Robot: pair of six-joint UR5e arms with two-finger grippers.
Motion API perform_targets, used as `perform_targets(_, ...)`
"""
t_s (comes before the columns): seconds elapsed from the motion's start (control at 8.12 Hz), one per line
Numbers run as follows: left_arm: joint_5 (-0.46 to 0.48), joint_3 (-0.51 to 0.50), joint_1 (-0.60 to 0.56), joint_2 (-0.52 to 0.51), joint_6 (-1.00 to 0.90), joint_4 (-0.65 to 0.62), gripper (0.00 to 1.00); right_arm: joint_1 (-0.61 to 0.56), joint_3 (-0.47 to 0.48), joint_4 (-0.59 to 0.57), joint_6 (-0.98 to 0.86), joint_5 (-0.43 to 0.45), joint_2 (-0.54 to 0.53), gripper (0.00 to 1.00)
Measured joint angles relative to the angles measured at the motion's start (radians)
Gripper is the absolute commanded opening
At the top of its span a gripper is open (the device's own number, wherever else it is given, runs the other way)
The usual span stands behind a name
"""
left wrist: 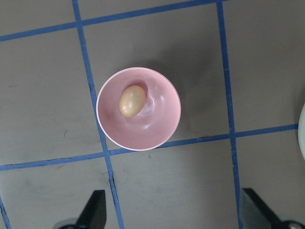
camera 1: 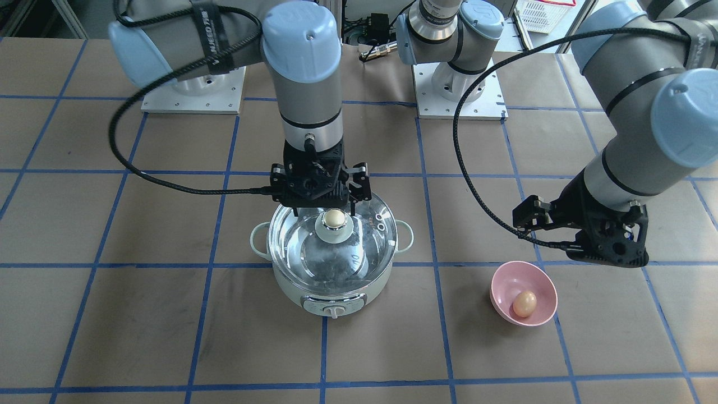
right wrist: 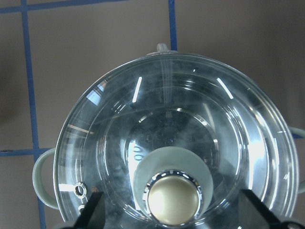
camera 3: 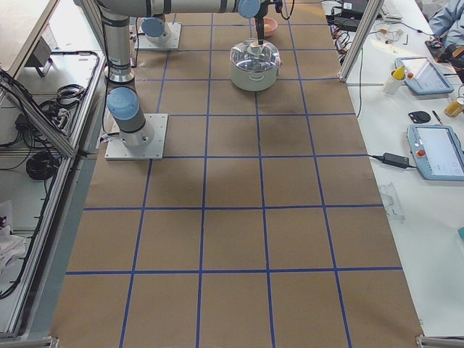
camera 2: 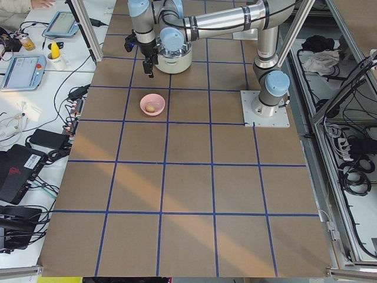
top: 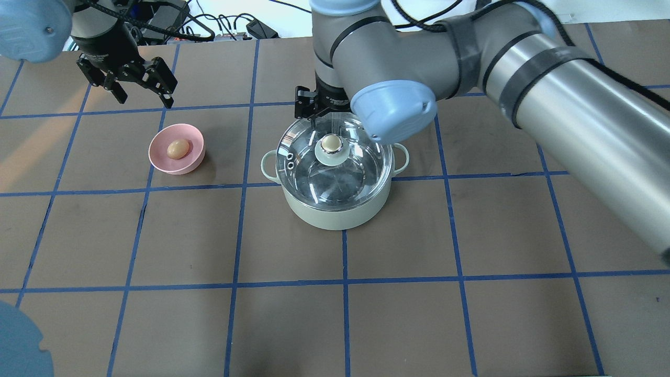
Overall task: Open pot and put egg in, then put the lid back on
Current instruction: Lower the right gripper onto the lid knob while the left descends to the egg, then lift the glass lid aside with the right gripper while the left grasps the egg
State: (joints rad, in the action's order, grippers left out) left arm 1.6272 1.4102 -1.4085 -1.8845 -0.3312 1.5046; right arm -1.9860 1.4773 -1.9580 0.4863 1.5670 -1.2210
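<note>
The glass lid (camera 1: 313, 259) should come straight off and leave the pot standing when I lift the beige knob, because the lid's smooth rim (camera 1: 328, 295) is free of clasps.
The mint-green pot (camera 1: 331, 292) stands mid-table with the clear glass lid (camera 1: 303, 247) seated on it, its beige knob (camera 1: 334, 217) up. My right gripper (camera 1: 327, 206) is open just above the lid. In the right wrist view the knob (right wrist: 173, 200) lies between the spread fingertips (right wrist: 93, 210), untouched. The tan egg (camera 1: 524, 303) lies in a pink bowl (camera 1: 505, 278) to the pot's left in the overhead view. My left gripper (top: 145, 99) is open and empty above and beyond the bowl. The left wrist view looks down on the egg (left wrist: 132, 101).
The table is brown paper with a blue tape grid (top: 343, 277). The pot's control knob (camera 1: 335, 310) faces away from the robot. Both arm bases (camera 1: 460, 95) stand at the robot's edge. The pot (top: 335, 212) and bowl (top: 159, 157) are about one grid cell apart.
</note>
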Motion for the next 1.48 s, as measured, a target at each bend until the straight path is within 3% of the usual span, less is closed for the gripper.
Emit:
perform_targets(0.12, -0.001, 0.010, 0.000, -0.025, -0.007, 0.000, 0.75, -0.011, 0.000, -0.014, 0.024, 0.002, 0.023, 1.00)
perform_targets(0.25, 0.000, 0.019, 0.003, -0.054, -0.011, -0.007, 0.75, -0.015, 0.001, -0.021, 0.032, 0.011, 0.036, 0.93)
perform_targets(0.37, 0.000, 0.023, 0.015, -0.085, -0.019, -0.028, 0.75, -0.016, 0.003, -0.024, 0.031, 0.030, 0.044, 0.77)
perform_targets(0.62, -0.008, 0.020, 0.062, -0.143, -0.032, -0.058, 0.70, -0.017, 0.008, -0.022, 0.032, 0.049, 0.048, 0.57)
perform_targets(0.86, -0.039, 0.020, 0.084, -0.195, -0.020, -0.095, 0.66, -0.016, 0.010, -0.019, 0.031, 0.048, 0.047, 0.43)
perform_targets(1.11, -0.050, 0.023, 0.087, -0.238, 0.002, -0.134, 0.66, -0.016, 0.011, -0.016, 0.024, 0.049, 0.041, 0.20)
perform_targets(1.48, -0.051, 0.025, 0.088, -0.262, 0.004, -0.144, 0.66, 0.008, -0.018, 0.030, 0.021, 0.026, 0.016, 0.05)
